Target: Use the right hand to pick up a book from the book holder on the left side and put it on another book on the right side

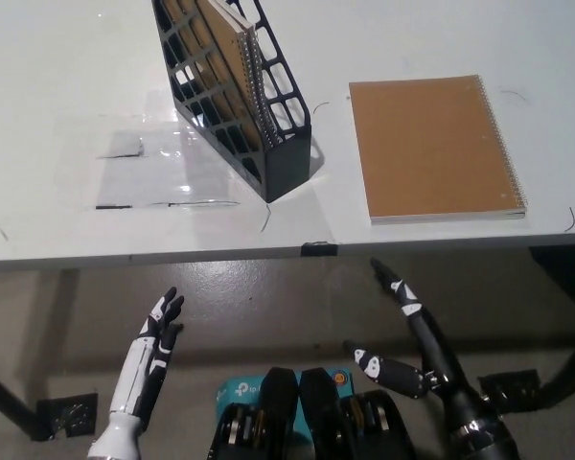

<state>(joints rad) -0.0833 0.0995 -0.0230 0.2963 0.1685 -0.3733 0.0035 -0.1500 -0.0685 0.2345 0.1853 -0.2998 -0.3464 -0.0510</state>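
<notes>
A spiral holds only the near edge of the upright book, so its loose side will sag in a curve when I carry it by the spiral.
A black lattice book holder stands on the white table at centre left, with brown spiral-bound books upright inside it. To its right a brown spiral-bound book lies flat on the table. My black right hand hangs below the table's front edge at the lower right, open with fingers spread, holding nothing. My white left hand rests at the lower left, also below the table edge, open and empty.
A clear plastic sheet with dark tape marks lies on the table left of the holder. The table's front edge runs across the middle of the view. Black table legs and floor show beneath.
</notes>
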